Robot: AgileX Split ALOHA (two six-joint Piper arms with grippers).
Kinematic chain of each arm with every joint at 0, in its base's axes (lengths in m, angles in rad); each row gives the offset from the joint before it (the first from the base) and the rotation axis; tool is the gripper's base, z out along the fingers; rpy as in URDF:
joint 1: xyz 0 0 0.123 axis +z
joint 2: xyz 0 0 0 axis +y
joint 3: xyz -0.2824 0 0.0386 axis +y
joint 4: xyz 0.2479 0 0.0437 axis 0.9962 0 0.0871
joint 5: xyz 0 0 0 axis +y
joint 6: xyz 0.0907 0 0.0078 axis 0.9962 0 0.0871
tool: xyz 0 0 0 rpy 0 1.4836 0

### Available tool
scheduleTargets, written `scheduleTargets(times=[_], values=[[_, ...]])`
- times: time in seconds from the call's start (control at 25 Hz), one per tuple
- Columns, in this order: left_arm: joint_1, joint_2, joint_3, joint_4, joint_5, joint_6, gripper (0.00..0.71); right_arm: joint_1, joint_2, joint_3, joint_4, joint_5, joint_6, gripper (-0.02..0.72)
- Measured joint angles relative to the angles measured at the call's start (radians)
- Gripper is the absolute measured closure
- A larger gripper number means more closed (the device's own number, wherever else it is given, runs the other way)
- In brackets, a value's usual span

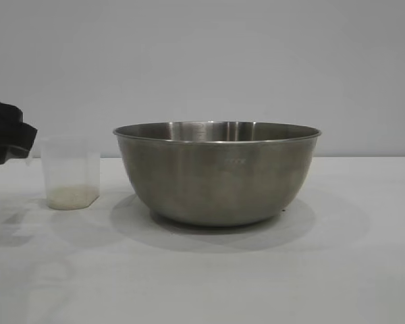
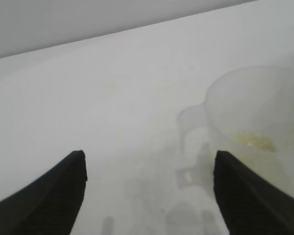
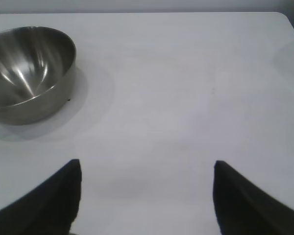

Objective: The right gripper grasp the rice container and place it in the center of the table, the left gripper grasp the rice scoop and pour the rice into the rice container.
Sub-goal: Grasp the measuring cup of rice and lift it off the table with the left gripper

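Note:
The rice [image 1: 70,197] forms a thin, even layer below the rice scoop's clean walls [image 1: 70,163], so I expect all of it to slide out when I pour.
The steel rice container [image 1: 217,172] stands upright mid-table; the right wrist view shows the container [image 3: 27,73] empty and far off. The translucent rice scoop [image 1: 69,172] stands to its left with a thin layer of rice [image 1: 71,196] at its bottom. My left gripper [image 1: 10,133] hovers just left of the scoop. In the left wrist view the left gripper [image 2: 149,159] is open and holds nothing; the scoop [image 2: 257,127] sits just beyond one fingertip, its loop handle [image 2: 191,129] facing the gap. My right gripper [image 3: 147,166] is open over bare table [image 3: 186,88], away from the container.
The white table's far edge meets a plain grey wall [image 1: 202,61]. A rounded table corner [image 3: 286,19] shows in the right wrist view. Shadows lie on the table around the container and scoop.

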Motion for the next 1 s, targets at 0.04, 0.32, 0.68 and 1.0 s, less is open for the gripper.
scheduleTargets(times=[0.04, 0.32, 0.68, 1.0], values=[[0.004, 0.006, -0.005, 0.000, 0.002, 0.000, 0.205, 0.000, 0.000, 0.000, 0.000, 0.000, 0.000, 0.225], [0.086, 0.036, -0.035, 0.063, 0.002, -0.024, 0.205, 0.000, 0.000, 0.000, 0.000, 0.000, 0.000, 0.225], [0.114, 0.037, -0.047, 0.136, 0.002, -0.034, 0.205, 0.000, 0.000, 0.000, 0.000, 0.000, 0.000, 0.225], [0.114, 0.045, -0.036, 0.193, 0.002, -0.034, 0.205, 0.000, 0.000, 0.000, 0.000, 0.000, 0.000, 0.225]])
